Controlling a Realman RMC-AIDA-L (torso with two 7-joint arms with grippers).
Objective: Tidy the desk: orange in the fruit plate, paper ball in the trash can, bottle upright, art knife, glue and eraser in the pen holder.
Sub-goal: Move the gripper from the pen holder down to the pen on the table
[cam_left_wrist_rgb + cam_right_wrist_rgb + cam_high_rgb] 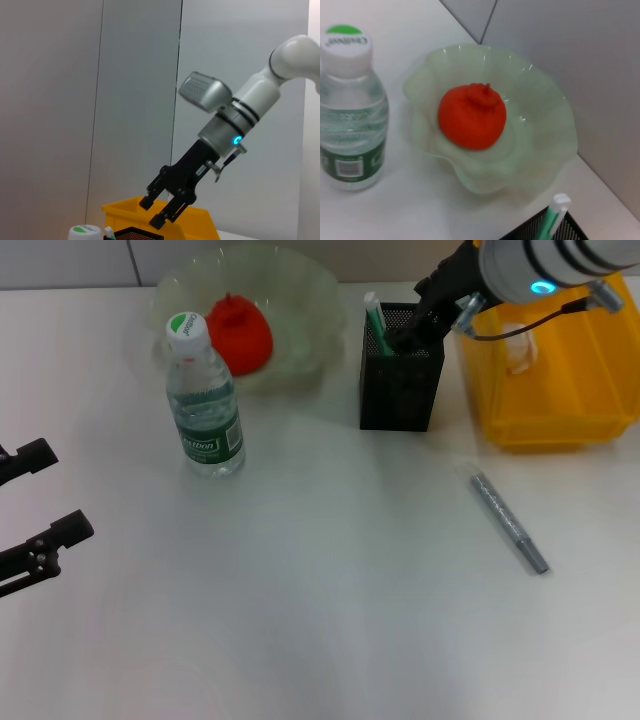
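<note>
I should go on moving my open right gripper to the tool's bin-side half (492,497) before I close it there, because the grey tool (510,523) lies clear of the yellow bin and pen holder.
The orange (240,335) (471,116) lies in the pale green fruit plate (310,300) (540,130). Beside the plate the bottle (205,405) (351,105) stands upright. My right gripper (405,338) (154,211) is open, its tips above the black mesh pen holder (400,380), where a green and white tool (374,315) (554,215) stands. On the table to the right lies a slim grey stick-shaped tool (510,523). My left gripper (40,495) hangs open at the left edge, holding nothing. I cannot make out the eraser.
A yellow bin (560,390) (200,220) stands right of the pen holder, with a pale thing (520,355) inside, partly behind my right arm. White table surface stretches across the middle and front.
</note>
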